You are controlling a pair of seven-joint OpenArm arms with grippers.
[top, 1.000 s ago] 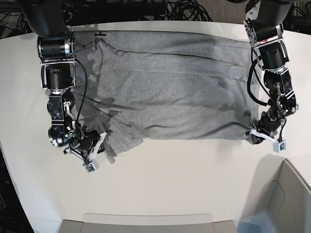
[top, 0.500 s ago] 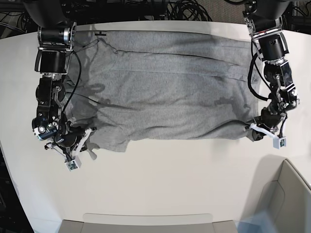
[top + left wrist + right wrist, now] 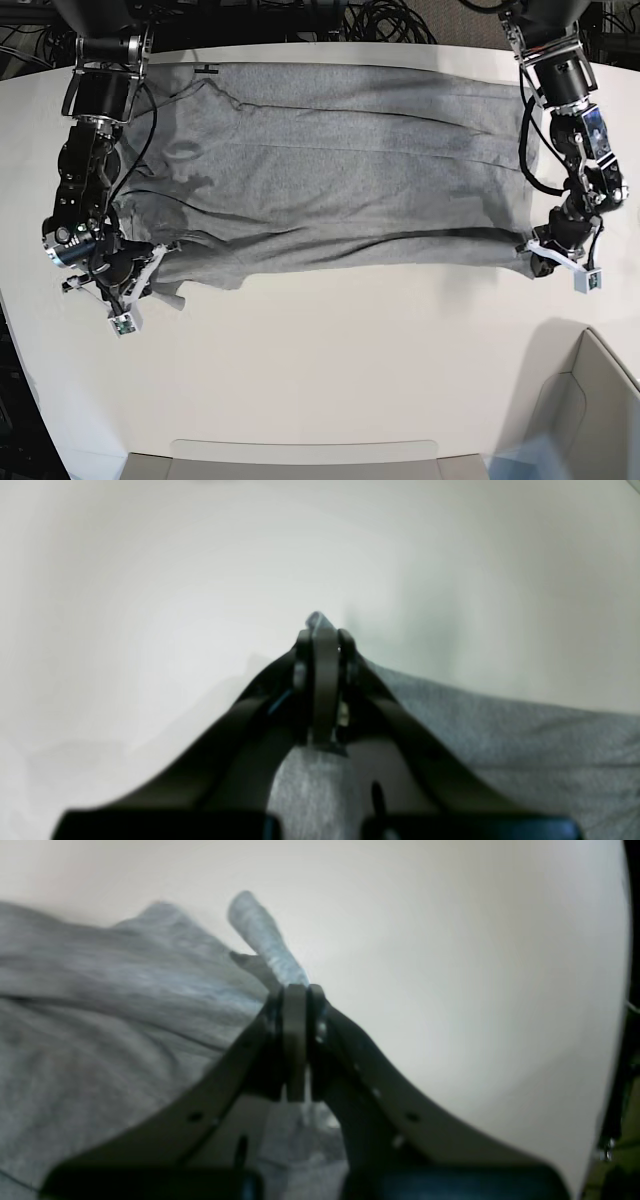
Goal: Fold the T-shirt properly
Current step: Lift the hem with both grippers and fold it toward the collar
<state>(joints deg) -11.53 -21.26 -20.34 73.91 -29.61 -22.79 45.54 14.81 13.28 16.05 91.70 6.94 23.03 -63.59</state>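
Note:
I keep carrying the T-shirt's corner with my right gripper toward the T-shirt's near edge point(image 3: 190, 75), on the side of my base, because the lifted hem point(image 3: 370, 257) is still well short of that edge.
The light-grey T-shirt point(image 3: 340, 170) lies spread across the white table point(image 3: 330, 360), plain side up, its near edge drawn into a fairly straight line. In the base view my right gripper point(image 3: 152, 272), at the left, is shut on the shirt's near left corner. The right wrist view shows a roll of the T-shirt point(image 3: 260, 935) poking past that shut right gripper point(image 3: 296, 990). My left gripper point(image 3: 543, 256), at the right of the base view, is shut on the near right corner. In the left wrist view the T-shirt point(image 3: 500, 740) trails back from the closed left gripper point(image 3: 325, 632).
A grey bin point(image 3: 600, 400) stands at the near right corner and a low grey tray point(image 3: 300, 458) runs along the near edge. Black cables point(image 3: 380, 20) lie behind the table's far edge. Bare table point(image 3: 330, 360) stretches in front of the shirt.
My right gripper has moved toward the base view's left, dragging its corner with it. The left gripper has shifted slightly outward. The shirt's near edge has flattened and straightened.

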